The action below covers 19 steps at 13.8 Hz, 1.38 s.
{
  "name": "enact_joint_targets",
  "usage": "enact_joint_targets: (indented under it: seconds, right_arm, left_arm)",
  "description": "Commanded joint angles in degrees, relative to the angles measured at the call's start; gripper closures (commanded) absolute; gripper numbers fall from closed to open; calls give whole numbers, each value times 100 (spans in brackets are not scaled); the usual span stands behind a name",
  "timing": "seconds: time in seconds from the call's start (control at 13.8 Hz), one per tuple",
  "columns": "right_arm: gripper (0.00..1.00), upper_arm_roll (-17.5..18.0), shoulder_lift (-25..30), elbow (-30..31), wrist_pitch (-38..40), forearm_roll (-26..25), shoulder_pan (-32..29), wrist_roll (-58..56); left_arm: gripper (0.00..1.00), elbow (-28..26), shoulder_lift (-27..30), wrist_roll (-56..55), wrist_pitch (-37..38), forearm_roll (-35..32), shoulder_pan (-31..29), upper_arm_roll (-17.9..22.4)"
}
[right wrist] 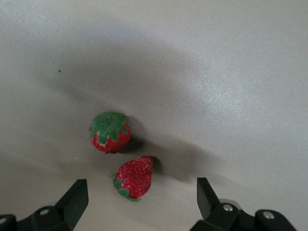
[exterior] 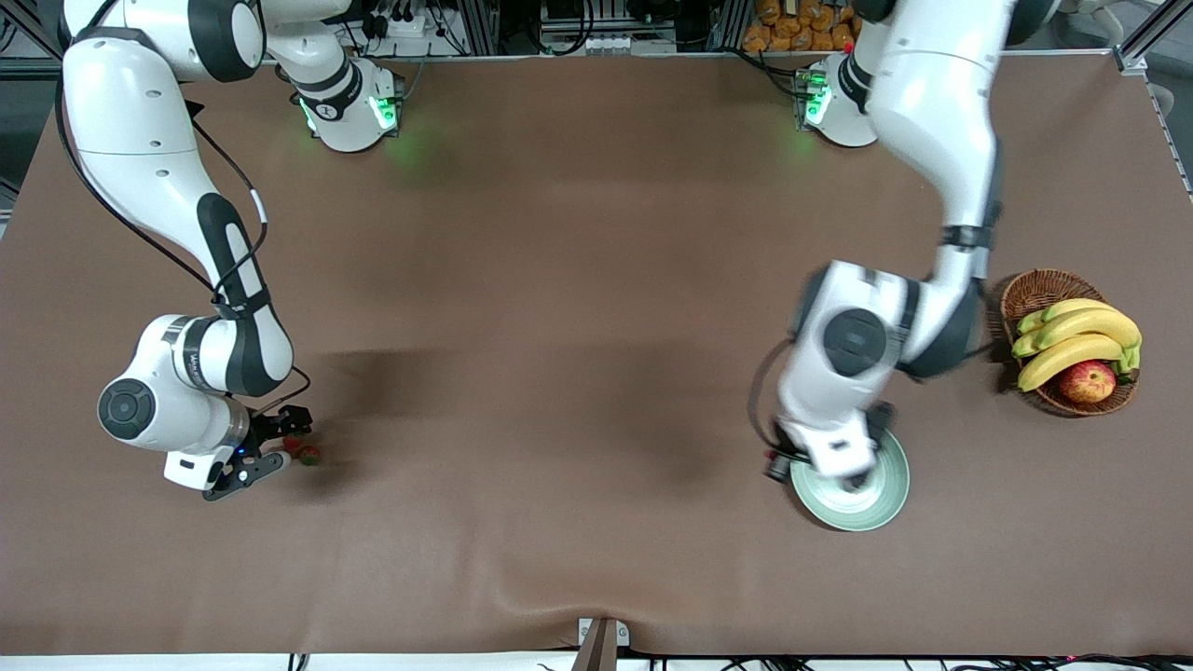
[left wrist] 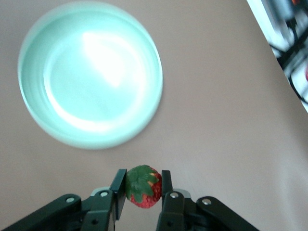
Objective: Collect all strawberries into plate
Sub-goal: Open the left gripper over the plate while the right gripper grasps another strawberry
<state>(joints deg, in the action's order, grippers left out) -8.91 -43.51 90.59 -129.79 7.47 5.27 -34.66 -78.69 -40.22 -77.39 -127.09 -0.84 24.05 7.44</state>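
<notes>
The plate is a long way from the strawberries [exterior: 303, 451] under my right gripper, so next my right gripper carries a strawberry to mid-table [exterior: 593, 371] for my left gripper to pick up.
The pale mint-green plate [exterior: 885, 494] lies near the left arm's end of the table, nearer the front camera than the wicker basket. My left gripper [left wrist: 143, 182] is shut on one strawberry [left wrist: 143, 186] and hangs over the table by the rim of the plate [left wrist: 90, 74]. In the front view the left hand [exterior: 832, 454] covers part of the plate. Two strawberries [right wrist: 110, 131] [right wrist: 134, 178] lie side by side on the table toward the right arm's end [exterior: 300, 450]. My right gripper [right wrist: 142, 196] is open just above them, its jaws either side of one berry.
A brown wicker basket [exterior: 1036, 287] with bananas [exterior: 1081, 337] and a red-yellow apple [exterior: 1088, 380] stands beside the left arm's forearm. The brown table cover has a ripple near the front edge [exterior: 522, 578].
</notes>
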Motion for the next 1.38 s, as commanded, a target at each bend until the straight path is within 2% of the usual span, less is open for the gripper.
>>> enact_joint_targets:
  seconds: [0.0,0.22,0.44,0.8,0.94,1.02,1.09,1.16,1.31]
  right_arm:
    - [0,74,0,38,-90,-61,-97,-322]
    - [0,74,-35,29,-81,-96,-79,-331]
    - [13,74,-44,29,-72,-97,-62,-454]
    - [47,74,-44,29,-55,-105,-26,-454]
    - [67,74,-44,29,-46,-114,-18,-446]
    - [77,74,-44,29,-46,-105,-18,-445]
    - [89,74,-44,29,-46,-105,-26,-437]
    - [98,74,-44,21,-46,-105,-26,-419]
    - [100,74,-26,-32,-29,-105,-53,-410]
  left_arm:
    - [100,-234,137,757,79,-154,-408,-94]
    - [100,-594,94,1768,-26,-154,-804,-103]
    - [100,-875,-20,2341,-411,-84,-1113,-129]
    - [100,-955,-407,2431,-905,-48,-1192,-129]
    - [100,-955,-495,2457,-923,-48,-1201,-129]
    - [61,-955,-504,2553,-923,-48,-1227,-129]
    - [6,-955,-487,2650,-923,-48,-1227,-138]
    - [0,-955,-443,2659,-914,-40,-1184,-129]
    - [0,-938,-364,2651,-906,-39,-1157,-129]
